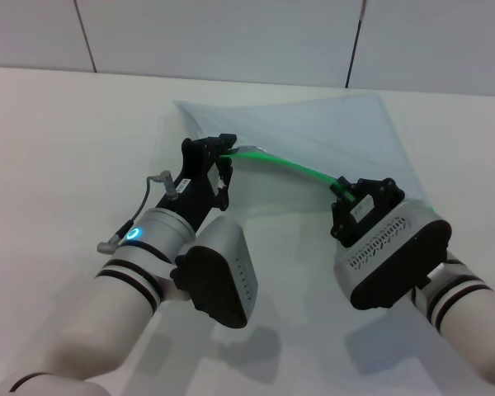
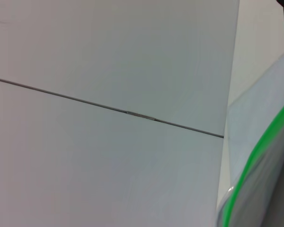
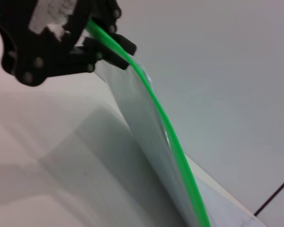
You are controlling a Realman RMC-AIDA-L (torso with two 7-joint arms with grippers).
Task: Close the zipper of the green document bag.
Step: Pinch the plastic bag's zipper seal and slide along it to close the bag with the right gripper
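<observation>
One end of the green strip (image 1: 246,154) is held in place by my left gripper, so my right gripper should keep sliding its pinch along the strip and let go at the loose end.
The green document bag (image 1: 313,132) is a pale blue-grey translucent pouch on the white table, with its near long edge lifted off the surface. The zipper (image 1: 293,167) runs along that raised edge as a bright green strip, sagging slightly between my two grippers. My left gripper (image 1: 226,158) is shut on the strip's left end. My right gripper (image 1: 343,191) is shut on the strip partway along it, short of its right end. The right wrist view shows the left gripper (image 3: 102,45) clamping the zipper (image 3: 168,127). The left wrist view catches the zipper (image 2: 255,156) and the bag (image 2: 260,109).
The white table (image 1: 58,148) spreads out on all sides of the bag. A grey panelled wall (image 1: 231,33) with dark seams stands behind the table's far edge. No other objects lie nearby.
</observation>
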